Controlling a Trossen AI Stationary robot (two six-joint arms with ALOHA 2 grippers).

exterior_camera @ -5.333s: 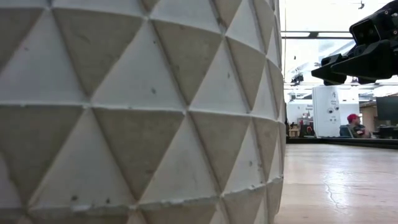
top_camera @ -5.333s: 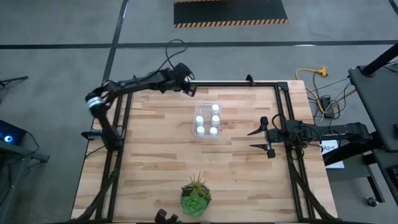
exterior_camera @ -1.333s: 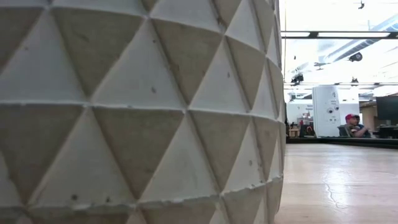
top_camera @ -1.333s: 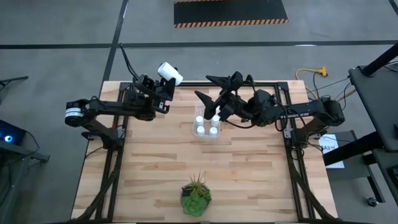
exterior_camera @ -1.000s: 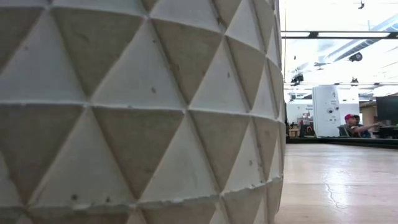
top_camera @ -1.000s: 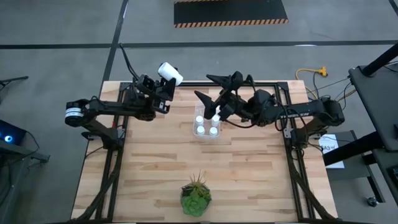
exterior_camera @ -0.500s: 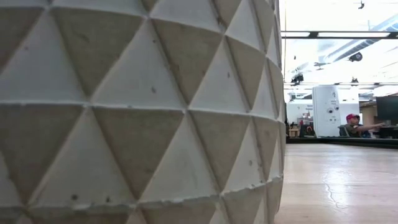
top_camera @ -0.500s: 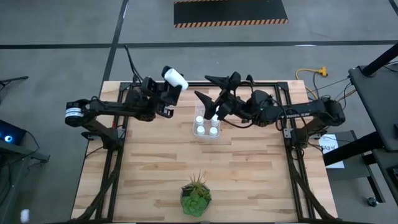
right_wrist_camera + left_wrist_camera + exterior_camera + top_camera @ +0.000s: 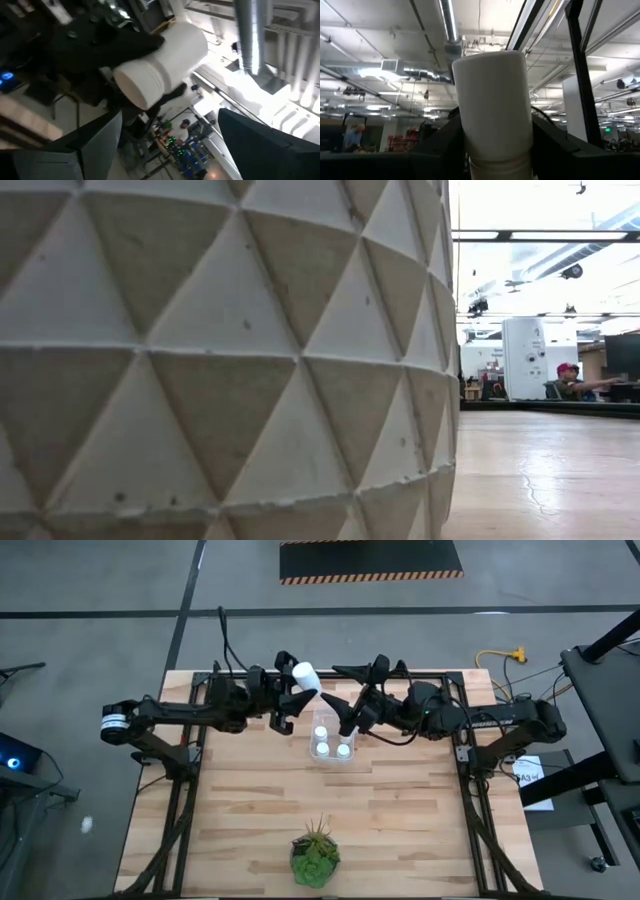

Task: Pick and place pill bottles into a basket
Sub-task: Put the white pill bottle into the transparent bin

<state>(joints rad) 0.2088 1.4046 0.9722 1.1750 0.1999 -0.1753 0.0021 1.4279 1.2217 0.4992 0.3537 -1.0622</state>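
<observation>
I should set the bottle [image 9: 162,62] upright and level my right gripper before I take the bottle over, because the white pill bottle [image 9: 307,677] slants across my right gripper's open fingers.
My left gripper [image 9: 297,683] is shut on a white pill bottle [image 9: 306,673], held in the air just beyond the far left corner of the clear basket [image 9: 333,737]. The bottle also shows in the left wrist view [image 9: 492,105] and the right wrist view [image 9: 162,62]. Three white-capped bottles [image 9: 321,749] show standing in the basket. My right gripper [image 9: 343,688] is open and empty above the basket's far end, its fingers facing the held bottle. In the right wrist view its fingers [image 9: 70,150] stand wide apart. My left gripper pinches the bottle between its two fingers [image 9: 442,142] at the bottle's lower end, by the narrower band [image 9: 495,167]. The fingers slant upward and toward the table's right, along the bottle's length. The bottle sticks up past the fingertips, tilted, lifted clear of table and basket.
A green spiky plant [image 9: 315,855] in a faceted pot stands at the table's near edge; the pot [image 9: 220,360] fills most of the low view. Black frame rails run along the table's far and side edges. A person [image 9: 568,380] sits far off in the room.
My left gripper has carried the bottle toward the table's right edge, toward the basket and my right gripper, and has turned a lot. The bottle stays lifted clear in its hold.
</observation>
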